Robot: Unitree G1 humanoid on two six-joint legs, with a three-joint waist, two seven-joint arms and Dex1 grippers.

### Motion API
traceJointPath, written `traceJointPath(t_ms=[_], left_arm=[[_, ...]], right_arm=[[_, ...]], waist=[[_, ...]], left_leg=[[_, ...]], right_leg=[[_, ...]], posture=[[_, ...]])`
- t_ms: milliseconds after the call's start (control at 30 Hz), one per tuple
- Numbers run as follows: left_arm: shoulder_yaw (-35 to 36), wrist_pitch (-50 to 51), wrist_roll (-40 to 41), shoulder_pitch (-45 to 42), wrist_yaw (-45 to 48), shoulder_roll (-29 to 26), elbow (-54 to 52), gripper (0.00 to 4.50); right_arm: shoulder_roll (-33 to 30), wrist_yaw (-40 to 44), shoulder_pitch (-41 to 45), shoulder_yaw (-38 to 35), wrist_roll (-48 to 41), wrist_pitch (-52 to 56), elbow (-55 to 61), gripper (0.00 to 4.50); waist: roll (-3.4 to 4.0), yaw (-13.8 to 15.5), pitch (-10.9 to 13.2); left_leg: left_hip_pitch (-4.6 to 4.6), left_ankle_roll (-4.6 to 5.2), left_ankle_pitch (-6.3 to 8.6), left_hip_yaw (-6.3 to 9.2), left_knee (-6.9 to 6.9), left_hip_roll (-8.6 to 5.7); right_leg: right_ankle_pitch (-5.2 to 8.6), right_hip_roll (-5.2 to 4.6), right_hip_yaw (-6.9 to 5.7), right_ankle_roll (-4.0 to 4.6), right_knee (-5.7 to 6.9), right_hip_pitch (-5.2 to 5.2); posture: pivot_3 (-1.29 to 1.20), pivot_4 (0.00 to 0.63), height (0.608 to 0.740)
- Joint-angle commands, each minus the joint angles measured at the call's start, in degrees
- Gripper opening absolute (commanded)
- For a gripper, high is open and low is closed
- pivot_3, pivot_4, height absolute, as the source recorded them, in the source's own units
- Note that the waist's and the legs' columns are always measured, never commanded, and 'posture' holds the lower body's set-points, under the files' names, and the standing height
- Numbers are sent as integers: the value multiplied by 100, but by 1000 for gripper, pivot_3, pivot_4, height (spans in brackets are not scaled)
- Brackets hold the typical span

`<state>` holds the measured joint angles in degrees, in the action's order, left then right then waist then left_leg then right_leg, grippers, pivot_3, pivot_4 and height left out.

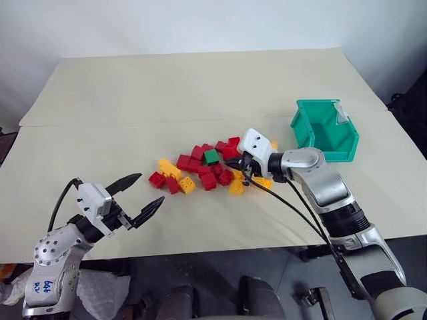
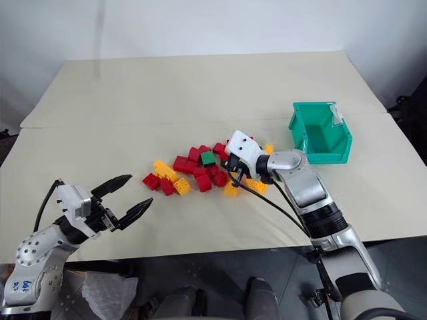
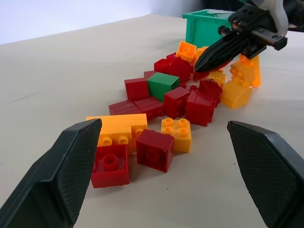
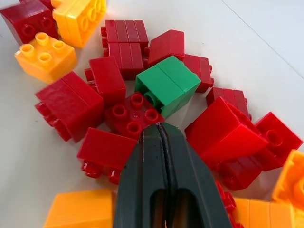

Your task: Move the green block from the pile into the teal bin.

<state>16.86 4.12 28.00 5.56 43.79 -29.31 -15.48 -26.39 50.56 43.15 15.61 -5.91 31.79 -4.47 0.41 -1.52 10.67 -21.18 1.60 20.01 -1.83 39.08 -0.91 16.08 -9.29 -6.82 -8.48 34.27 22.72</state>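
Note:
The robot's right gripper is closed over the red studded brick (image 4: 133, 114) next to the green block, so it should open its fingers wide and straddle the green block's sides (image 1: 211, 157).
The green block (image 1: 211, 157) lies on its side in the middle of the pile (image 1: 200, 172) of red and yellow-orange bricks, with red bricks pressed around it. My right gripper (image 4: 160, 127) is shut and holds nothing. Its tip hovers over a red studded brick (image 4: 134, 113), right up against the green block. The teal bin (image 1: 324, 131) stands farther right, its open front facing left toward the pile. My left gripper (image 1: 151, 187) is open and holds nothing; it hangs near the table's front edge, to the left of the pile.
A cream sheet covers the table (image 1: 200, 87); its front edge (image 1: 213, 248) runs just beyond my left gripper. A black cable (image 1: 293, 208) hangs from my right arm over the table's front right part. Bare tabletop lies between the pile and the bin.

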Motion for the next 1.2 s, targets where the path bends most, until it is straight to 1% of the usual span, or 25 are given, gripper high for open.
traceJointPath(t_ms=[33, 100, 133, 200, 233, 300, 467, 600, 767, 933, 1200], left_arm=[[16, -124, 4, -23, 17, 4, -43, 4500], [-4, -124, -2, -68, 23, 1, -11, 4500], [-12, -125, -6, -80, 27, -2, -6, 4500], [-17, -120, -8, -100, 25, -7, -4, 4500], [-18, -123, -11, -107, 24, -9, 3, 4500], [-15, -124, -8, -107, 21, -12, 6, 4500], [-9, -133, -23, -19, -9, 5, -53, 4500], [-12, -142, -22, 2, -30, 16, -62, 4500], [-30, -161, -26, -25, -43, 32, -28, 4500], [-60, -170, -29, -55, -51, 59, -16, 4500], [-86, -182, -51, -16, -82, 114, -65, 4500]], right_arm=[[283, -72, 204, -229, -314, 299, 301, 33], [717, -192, 510, -326, -595, 768, 233, 33], [836, -227, 613, -332, -645, 926, 186, 33], [1015, -813, 975, -275, -302, 1513, -177, 33], [1019, -945, 1098, -215, -178, 1642, -275, 195], [992, -815, 1201, -165, -304, 1863, -227, 586], [1096, -967, 1345, -224, -386, 2288, -149, 2281], [1066, -1142, 1433, -51, -234, 2578, -262, 3630], [1315, -1343, 1418, -199, -362, 2702, -507, 3630], [1604, -1598, 1463, -309, -334, 2618, -1033, 3630], [1781, -2044, 1538, -429, -231, 2421, -1497, 3630]], waist=[[0, -1, 0], [1, -23, 1], [3, -26, 2], [3, -19, 2], [3, -12, 1], [0, 35, 0], [0, 5, 0], [0, -11, 0], [0, -14, 0], [0, -20, 0], [0, -22, 0]], left_leg=[[0, 0, 0, 0, 0, 0], [0, 0, 0, -1, 0, 2], [0, -1, 0, -4, 0, 5], [1, -2, 1, -5, 1, 6], [0, -2, 1, -4, 1, 5], [-3, -2, 1, 5, 2, -3], [-10, 0, 6, 15, 0, -13], [-10, -1, 6, 5, -3, -7], [-8, -1, 6, -6, -2, -4], [-8, -1, 6, -13, -2, -3], [-8, -1, 6, -17, -1, -3]], right_leg=[[0, 0, 0, 0, -1, 0], [0, 1, 1, 0, 0, 2], [0, 3, 3, 1, 2, 6], [0, 3, 7, 1, 21, 15], [0, 1, 8, 1, 26, 17], [0, -4, 7, 1, 30, 19], [0, -7, 3, 1, 29, 22], [0, -5, -3, 1, 30, 27], [0, -4, 1, 1, 34, 30], [0, -4, 5, 1, 45, 41], [0, -4, 11, 1, 50, 48]], posture=[[0, 150, 740], [0, 150, 740], [0, 150, 740], [0, 150, 740], [0, 150, 740], [0, 150, 740], [0, 150, 740], [0, 150, 740], [0, 150, 740], [0, 150, 740], [0, 150, 740]])
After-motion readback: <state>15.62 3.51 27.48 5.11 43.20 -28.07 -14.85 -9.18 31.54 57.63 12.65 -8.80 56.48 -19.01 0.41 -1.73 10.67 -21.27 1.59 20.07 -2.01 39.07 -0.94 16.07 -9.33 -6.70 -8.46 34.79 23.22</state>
